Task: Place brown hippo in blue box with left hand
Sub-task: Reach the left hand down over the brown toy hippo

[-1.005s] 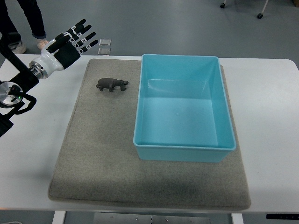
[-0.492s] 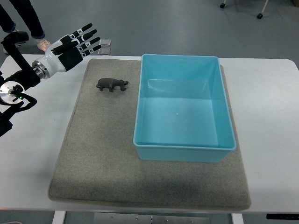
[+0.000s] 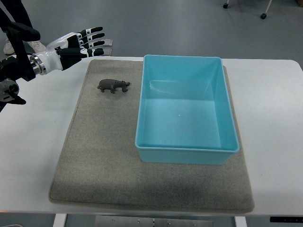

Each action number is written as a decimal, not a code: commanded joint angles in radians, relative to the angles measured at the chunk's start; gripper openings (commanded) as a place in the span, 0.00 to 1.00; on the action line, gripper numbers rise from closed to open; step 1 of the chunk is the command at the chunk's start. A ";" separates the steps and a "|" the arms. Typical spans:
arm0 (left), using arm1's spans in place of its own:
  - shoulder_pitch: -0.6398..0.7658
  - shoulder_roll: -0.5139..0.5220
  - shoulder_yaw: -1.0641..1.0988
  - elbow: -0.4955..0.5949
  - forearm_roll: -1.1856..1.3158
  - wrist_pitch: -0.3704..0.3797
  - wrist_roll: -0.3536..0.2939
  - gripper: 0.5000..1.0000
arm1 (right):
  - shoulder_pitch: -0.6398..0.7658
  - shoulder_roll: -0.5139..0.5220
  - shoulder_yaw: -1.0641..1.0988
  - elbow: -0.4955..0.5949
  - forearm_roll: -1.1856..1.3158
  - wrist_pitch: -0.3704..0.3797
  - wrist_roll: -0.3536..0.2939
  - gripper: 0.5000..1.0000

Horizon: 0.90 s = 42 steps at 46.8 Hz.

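Next, I swing back and straddle the hippo's rear (image 3: 102, 85) with thumb and fingers, since my left gripper's fingers reach over the table's far edge (image 3: 116, 57), beyond the brown hippo.
A small brown hippo (image 3: 113, 85) stands on the grey mat (image 3: 104, 151), head pointing right, just left of the blue box (image 3: 187, 151). The blue box is open-topped and holds nothing. My left hand (image 3: 78, 44) comes in from the upper left, fingers spread and pointing right, holding nothing. It hovers above the table's far left corner, up and to the left of the hippo, apart from it. The right arm is out of view.
The white table (image 3: 33, 142) carries the mat and the box. A small grey object (image 3: 106, 48) lies on the floor beyond the table edge, next to my fingertips. A person's legs (image 3: 12, 19) stand at the top left.
My left hand has turned flatter and shifted slightly right and down, fingers now pointing right. The arm has reached slightly further right. The hippo and box have not moved.
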 commanded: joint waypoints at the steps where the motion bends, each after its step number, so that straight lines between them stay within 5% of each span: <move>1: -0.005 0.014 0.002 -0.006 0.037 0.001 -0.006 0.99 | 0.000 0.000 0.000 0.000 0.000 0.000 0.000 0.87; 26: -0.068 0.069 0.003 -0.036 0.540 0.022 -0.032 0.99 | 0.000 0.000 0.000 0.000 0.000 0.000 0.000 0.87; 42: -0.068 0.029 0.134 -0.090 0.936 0.231 -0.087 0.99 | 0.000 0.000 0.000 0.000 0.000 0.000 0.000 0.87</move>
